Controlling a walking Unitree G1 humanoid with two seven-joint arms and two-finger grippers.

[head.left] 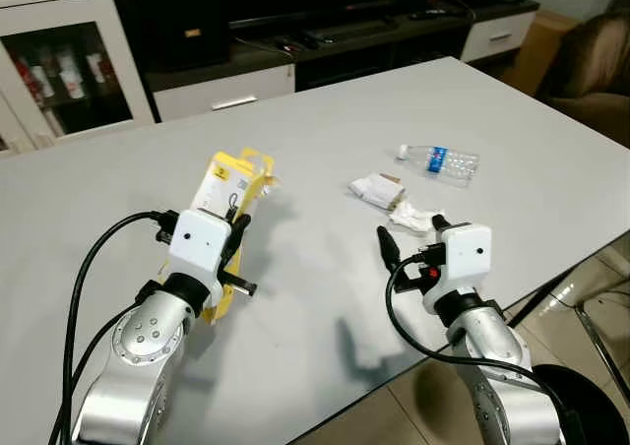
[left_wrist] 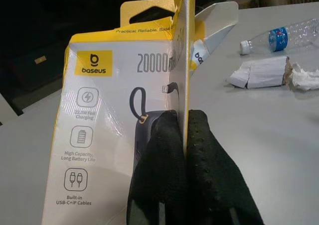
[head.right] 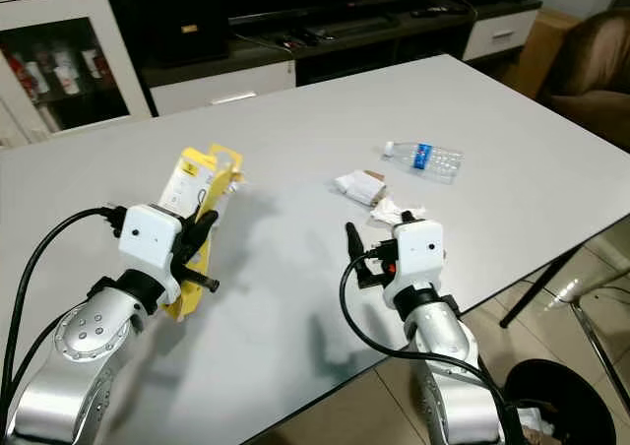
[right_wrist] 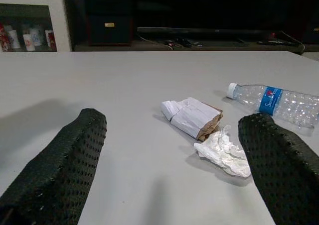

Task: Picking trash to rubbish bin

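Observation:
The folded paper wrapper's torn end shows brown card [right_wrist: 210, 127], so the wrapper [head.left: 376, 190] will stay stiff and stick out straight when I pick it up.
My left gripper [head.left: 236, 230] is shut on a yellow and white power-bank package [head.left: 231, 184], held upright just over the white table [head.left: 295, 120]; the left wrist view shows both fingers [left_wrist: 209, 155] pinching the card edge of the package [left_wrist: 99, 135]. My right gripper [head.left: 411, 233] hangs open near the table's front edge, facing a crumpled tissue [right_wrist: 222, 153], a folded paper wrapper [right_wrist: 192, 116] and a clear plastic bottle [right_wrist: 279, 101] with a blue label, all lying beyond it. A black rubbish bin [head.right: 551, 401] stands on the floor below the table's right front corner.
A dark TV bench with white drawers [head.left: 226, 86] runs behind the table. A glass-door cabinet [head.left: 59, 66] stands at the back left and a brown armchair [head.left: 591, 61] at the right. A black table leg [head.left: 551, 287] slants down near the bin.

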